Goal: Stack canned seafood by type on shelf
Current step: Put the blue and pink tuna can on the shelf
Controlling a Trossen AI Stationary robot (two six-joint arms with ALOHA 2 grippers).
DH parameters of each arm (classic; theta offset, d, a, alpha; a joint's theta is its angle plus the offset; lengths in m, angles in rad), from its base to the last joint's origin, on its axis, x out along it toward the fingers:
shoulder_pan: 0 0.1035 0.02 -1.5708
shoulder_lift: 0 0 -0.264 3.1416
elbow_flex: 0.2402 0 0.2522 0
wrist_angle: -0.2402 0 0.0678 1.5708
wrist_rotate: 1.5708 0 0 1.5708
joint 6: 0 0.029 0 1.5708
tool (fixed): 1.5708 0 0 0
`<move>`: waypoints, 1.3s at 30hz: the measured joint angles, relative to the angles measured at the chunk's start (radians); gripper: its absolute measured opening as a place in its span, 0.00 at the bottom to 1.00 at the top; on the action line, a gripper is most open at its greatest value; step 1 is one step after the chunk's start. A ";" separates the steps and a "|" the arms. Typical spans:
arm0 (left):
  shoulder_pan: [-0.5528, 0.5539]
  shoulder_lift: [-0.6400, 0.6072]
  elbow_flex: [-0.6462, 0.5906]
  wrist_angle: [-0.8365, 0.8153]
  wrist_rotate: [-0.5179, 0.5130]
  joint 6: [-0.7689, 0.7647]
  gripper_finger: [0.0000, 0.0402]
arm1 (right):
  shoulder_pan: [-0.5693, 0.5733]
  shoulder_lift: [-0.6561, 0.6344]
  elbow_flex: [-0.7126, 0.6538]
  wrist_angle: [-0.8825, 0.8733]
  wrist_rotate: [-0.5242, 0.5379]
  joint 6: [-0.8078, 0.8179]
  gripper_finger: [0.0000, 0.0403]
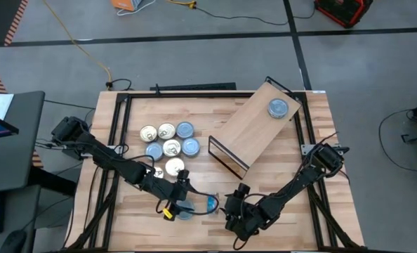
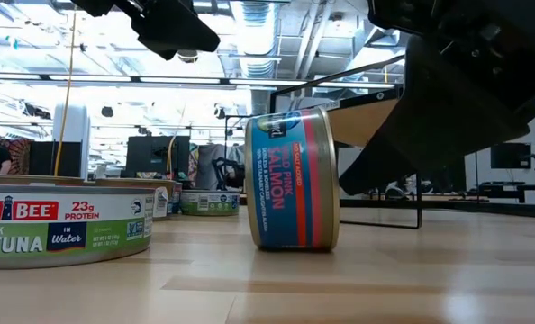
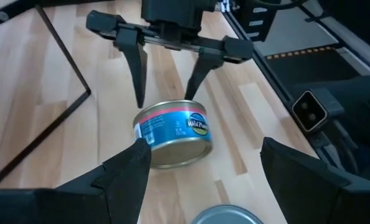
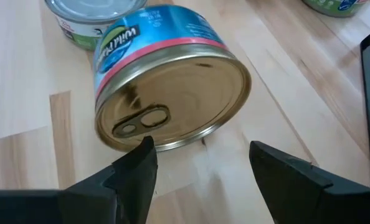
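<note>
My right gripper is crowding the gold lid [image 4: 179, 93] of the salmon tin that stands on its side. Next, my right gripper moves back while my left gripper takes the tin from above.
A blue-and-pink salmon tin [image 2: 290, 180] stands on its curved side wall on the tabletop, its gold lid [image 4: 172, 106] facing my right gripper. My left gripper [image 3: 203, 180] is open on the tin's left side, and my right gripper [image 4: 200, 168] is open on its right side. The two point at each other across the tin [image 1: 210, 204], and neither has it between its fingers. A flat tin [image 1: 185, 209] lies by the left gripper [image 1: 175, 205]. The wooden shelf [image 1: 254, 126] lies askew at the back right with one blue-lidded tin [image 1: 279, 107] on it.
Several flat tins [image 1: 168, 144] with gold and blue lids are grouped at the table's left middle. A tuna tin [image 2: 65, 225] sits close to the low camera. The shelf's black frame [image 1: 226, 158] stands just beyond the grippers. A black frame borders the table's left edge [image 1: 114, 140].
</note>
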State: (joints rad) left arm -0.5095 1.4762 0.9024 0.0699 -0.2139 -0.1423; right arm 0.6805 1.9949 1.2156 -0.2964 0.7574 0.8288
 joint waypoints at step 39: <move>0.059 0.442 0.705 -0.642 0.064 0.814 0.73 | 0.252 -0.065 -0.151 -0.232 0.143 0.579 0.71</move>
State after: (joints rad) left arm -0.4504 1.9179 1.6072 -0.5722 -0.1502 0.6720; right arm 0.9324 1.9302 1.0648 -0.5282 0.9002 1.4077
